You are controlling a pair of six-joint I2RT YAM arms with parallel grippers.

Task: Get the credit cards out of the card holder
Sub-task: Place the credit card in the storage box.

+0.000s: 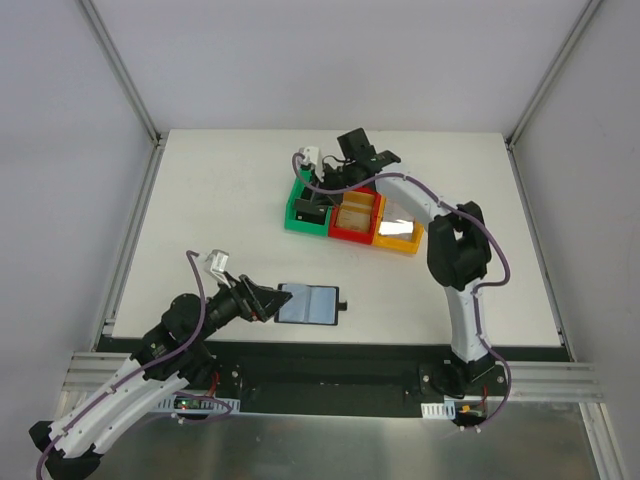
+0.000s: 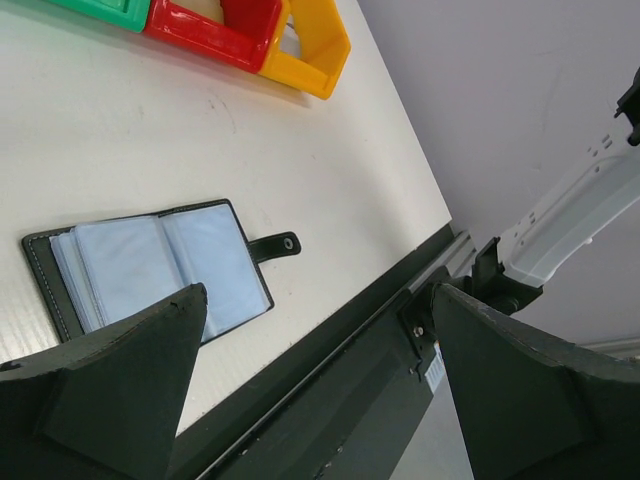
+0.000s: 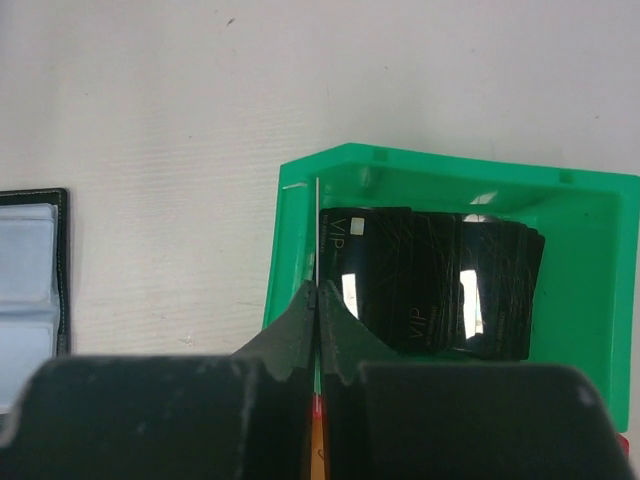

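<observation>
The credit card is hanging edge-down along the green bin's side (image 3: 288,240). I should continue to lower it with my right gripper toward the black credit cards (image 3: 432,283) and let go of it there.
The card holder (image 1: 308,303) lies open on the table near the front edge, grey-blue sleeves up and its closure tab (image 2: 275,246) pointing right. My left gripper (image 1: 262,300) hangs open just left of it with nothing between its fingers (image 2: 150,340). Over the green bin (image 1: 296,212), my right gripper (image 3: 318,290) is shut on a thin credit card (image 3: 317,230) seen edge-on. Several black credit cards (image 3: 430,280) lie stacked inside that bin. The card holder's edge (image 3: 30,270) shows at the left of the right wrist view.
A red bin (image 1: 352,232) and a yellow bin (image 1: 398,240) sit joined to the green one's right. The table's dark front rail (image 2: 330,360) runs close below the card holder. The right arm (image 1: 455,250) arches over the table's right half.
</observation>
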